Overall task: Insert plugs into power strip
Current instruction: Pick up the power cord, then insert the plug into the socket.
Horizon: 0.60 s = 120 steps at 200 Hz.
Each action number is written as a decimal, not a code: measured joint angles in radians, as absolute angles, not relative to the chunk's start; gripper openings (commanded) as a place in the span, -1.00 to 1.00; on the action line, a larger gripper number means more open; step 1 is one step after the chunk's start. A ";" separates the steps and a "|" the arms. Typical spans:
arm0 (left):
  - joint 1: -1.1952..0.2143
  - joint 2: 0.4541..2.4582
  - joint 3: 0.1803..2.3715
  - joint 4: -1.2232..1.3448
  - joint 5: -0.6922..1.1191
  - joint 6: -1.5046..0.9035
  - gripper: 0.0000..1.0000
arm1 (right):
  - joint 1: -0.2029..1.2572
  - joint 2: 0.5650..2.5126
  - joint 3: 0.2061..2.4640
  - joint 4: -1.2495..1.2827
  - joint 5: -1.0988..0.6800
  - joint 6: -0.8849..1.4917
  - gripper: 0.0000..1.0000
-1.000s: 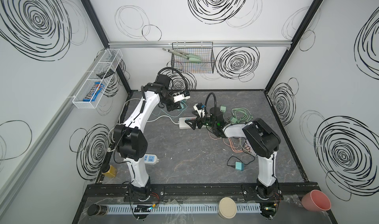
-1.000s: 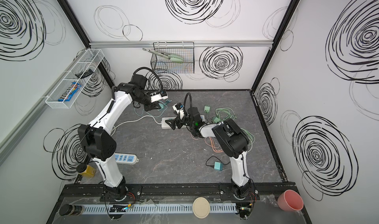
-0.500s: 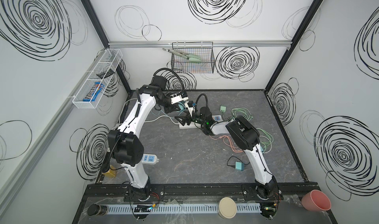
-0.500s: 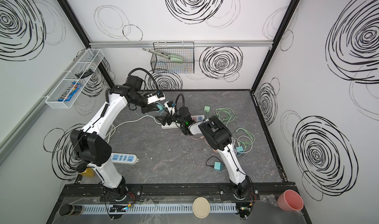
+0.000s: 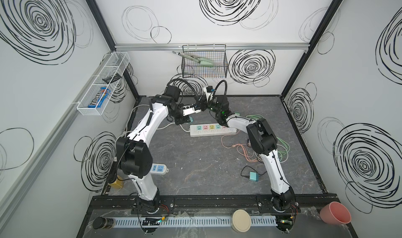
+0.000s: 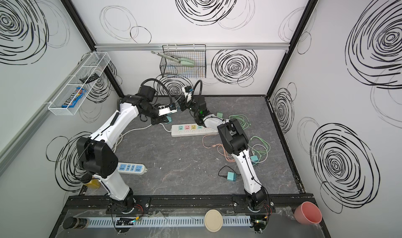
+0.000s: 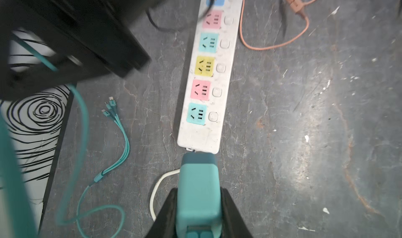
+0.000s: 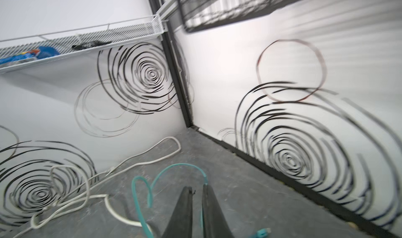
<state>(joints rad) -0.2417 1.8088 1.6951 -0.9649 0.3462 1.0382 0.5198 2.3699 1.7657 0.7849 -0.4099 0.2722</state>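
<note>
The teal plug in my left gripper [image 5: 191, 119] is in line with the white strip's empty teal end socket [image 5: 198, 127], so I should keep moving the plug toward it until the plug sits inside.
My left gripper [image 7: 199, 190] is shut on a teal plug [image 7: 198, 195], held just off the near end of the white power strip [image 7: 227, 78] and above the floor. The strip's pastel sockets all look bare; it lies mid-floor in both top views [image 5: 212, 134] [image 6: 193, 134]. The plug's teal cable [image 8: 139, 195] loops to my right gripper [image 8: 196, 186], whose jaws stand almost together with the cable running between them. That gripper [image 5: 202, 107] hovers behind the strip, facing the back left corner. Another teal plug [image 5: 253, 176] lies at the front right, a mint plug [image 6: 219, 114] behind the strip.
Pink [image 5: 243, 152] and green cables [image 6: 261, 147] tangle around the right arm's elbow. The strip's white cord [image 8: 134, 163] snakes to the back left corner. A small blue and white strip [image 5: 158, 168] lies front left. A wire basket [image 5: 204, 67] hangs on the back wall.
My right gripper has swung from the strip up toward the back left and its jaws have closed from wide open onto the teal cable. The left gripper has shifted slightly, plug still held.
</note>
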 measured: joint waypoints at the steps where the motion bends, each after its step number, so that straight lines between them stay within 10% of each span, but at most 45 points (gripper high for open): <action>1: -0.244 1.814 1.697 -0.964 0.342 1.037 -1.00 | 0.517 2.370 1.767 0.784 -0.411 0.272 -0.66; 120: -0.407 2.168 1.940 -0.998 0.084 1.000 -1.00 | 0.414 2.400 1.770 0.580 -0.546 0.238 -0.60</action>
<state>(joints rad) -0.4072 2.1681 1.9400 -0.9977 0.0837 1.0004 0.4137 2.3997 1.7702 0.5804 -0.5457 0.2379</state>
